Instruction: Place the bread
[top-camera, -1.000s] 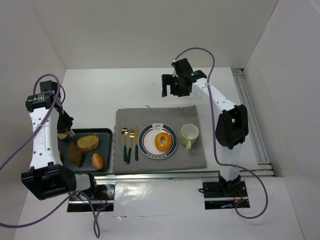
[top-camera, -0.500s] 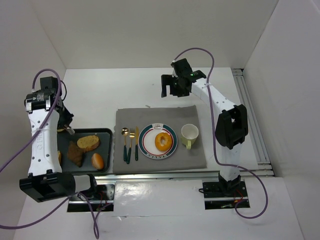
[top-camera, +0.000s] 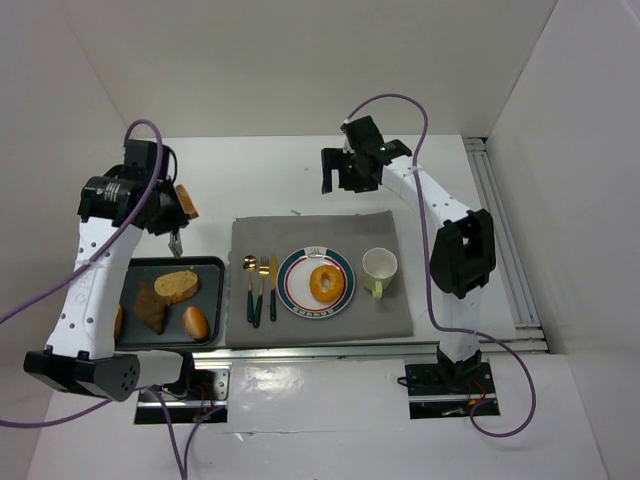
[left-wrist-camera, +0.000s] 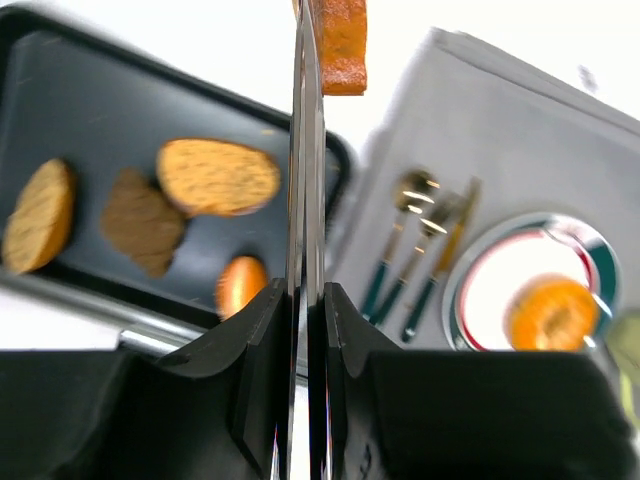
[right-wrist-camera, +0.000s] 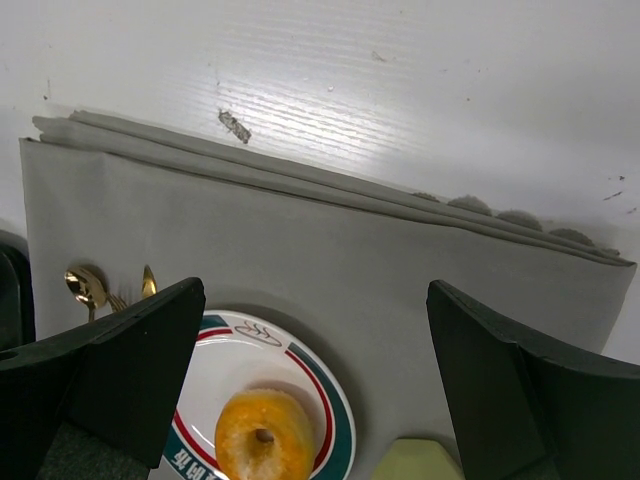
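My left gripper should now carry the brown slice (top-camera: 187, 201), which the tongs grip clear of the tray, until it hangs over the plate's white space (top-camera: 297, 281) beside the doughnut.
My left gripper (top-camera: 166, 212) is shut on metal tongs (left-wrist-camera: 305, 200). The tongs pinch a brown slice of bread (left-wrist-camera: 342, 45), also seen in the top view (top-camera: 186, 200), in the air above the table just beyond the black tray (top-camera: 215, 264). On the tray lie a tan slice (top-camera: 176, 285), a dark piece (top-camera: 150, 307), a small roll (top-camera: 195, 322) and another piece at the left edge. The plate (top-camera: 340, 298) on the grey mat holds an orange doughnut (top-camera: 324, 283). My right gripper (top-camera: 345, 180) is open and empty above the mat's far edge.
A grey mat (top-camera: 390, 315) holds a spoon, fork and knife (top-camera: 260, 290) left of the plate and a pale green cup (top-camera: 379, 270) right of it. White walls enclose the table. A rail (top-camera: 505, 240) runs along the right side.
My left arm has risen from the tray's left side and swung right and farther away, carrying the tongs and the bread slice. The right arm has not moved.
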